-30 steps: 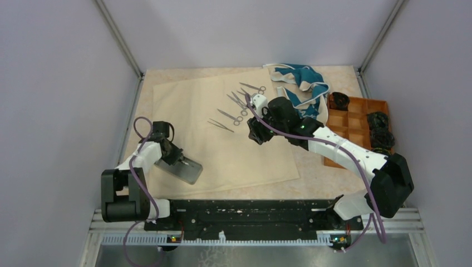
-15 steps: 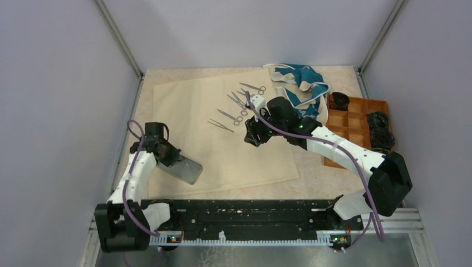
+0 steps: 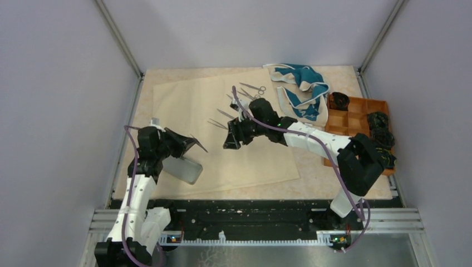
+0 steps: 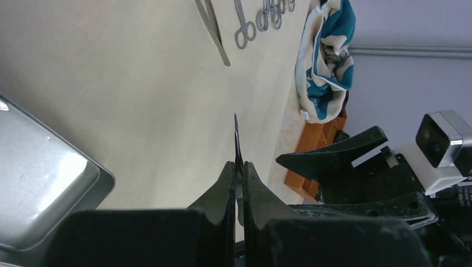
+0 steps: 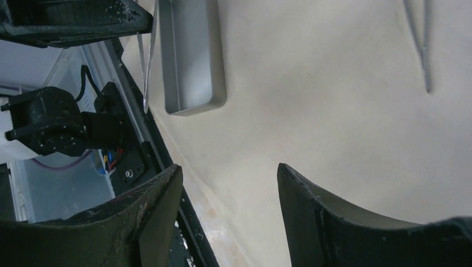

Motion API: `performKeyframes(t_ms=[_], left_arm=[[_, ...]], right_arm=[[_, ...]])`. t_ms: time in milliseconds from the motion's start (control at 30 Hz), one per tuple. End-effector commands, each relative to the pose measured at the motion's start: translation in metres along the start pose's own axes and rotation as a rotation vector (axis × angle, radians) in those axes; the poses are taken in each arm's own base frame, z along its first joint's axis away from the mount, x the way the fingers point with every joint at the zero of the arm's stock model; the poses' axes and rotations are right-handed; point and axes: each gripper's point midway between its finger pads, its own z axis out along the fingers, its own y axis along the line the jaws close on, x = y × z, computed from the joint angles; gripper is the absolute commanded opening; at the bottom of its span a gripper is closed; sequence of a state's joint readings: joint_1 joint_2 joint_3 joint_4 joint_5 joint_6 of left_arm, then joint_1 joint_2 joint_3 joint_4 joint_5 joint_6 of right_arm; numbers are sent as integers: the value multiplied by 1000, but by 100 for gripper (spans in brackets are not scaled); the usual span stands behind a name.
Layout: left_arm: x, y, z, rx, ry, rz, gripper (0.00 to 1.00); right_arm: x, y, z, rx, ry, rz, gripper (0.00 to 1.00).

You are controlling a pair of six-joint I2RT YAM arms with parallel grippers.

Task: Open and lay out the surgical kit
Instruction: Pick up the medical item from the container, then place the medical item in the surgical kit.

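Note:
My right gripper has the tweezers' end [image 5: 146, 105] facing it, where the arms of the tweezers [image 3: 199, 143] meet, so they will stay splayed when I carry them by that end.
The beige cloth wrap [image 3: 189, 105] lies spread flat on the table. The steel tray [image 3: 186, 169] sits on its near left corner and shows in the right wrist view [image 5: 192, 55]. My left gripper [image 3: 188, 142] is shut on thin silver tweezers [image 4: 236, 144] and holds them above the cloth, just right of the tray, tip pointing right. My right gripper [image 3: 229, 142] is open and empty over the cloth, a short way right of that tip. Ring-handled scissors [image 3: 253, 88], forceps [image 3: 227, 114] and another pair of tweezers [image 3: 218, 124] lie on the cloth's far right part.
The teal-and-white fabric [image 3: 300, 83] lies bunched at the back right. The orange-brown compartment tray [image 3: 356, 119] holding black parts stands at the right edge. Grey walls enclose the table on three sides. The black base rail [image 3: 245, 214] runs along the near edge.
My left gripper rose from the steel tray with the tweezers and turned to point right. My right gripper moved left and nearer, towards the left gripper.

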State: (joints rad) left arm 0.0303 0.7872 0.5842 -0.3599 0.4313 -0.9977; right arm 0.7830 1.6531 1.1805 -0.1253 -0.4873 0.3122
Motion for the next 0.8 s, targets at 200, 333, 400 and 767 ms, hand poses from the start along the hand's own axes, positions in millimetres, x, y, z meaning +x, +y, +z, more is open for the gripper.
performKeyframes(t_ms=[200, 333, 400, 767], left_arm=[[-9, -28, 3, 92, -13, 16, 0], [-10, -24, 7, 71, -10, 11, 0], [-10, -25, 8, 72, 3, 6, 0], [-12, -31, 12, 70, 29, 22, 0]], right_arm=[[-27, 48, 46, -55, -29, -153, 58], [-33, 56, 58, -43, -33, -197, 50], [-33, 58, 64, -44, -19, -209, 45], [-37, 56, 84, -23, -10, -257, 0]])
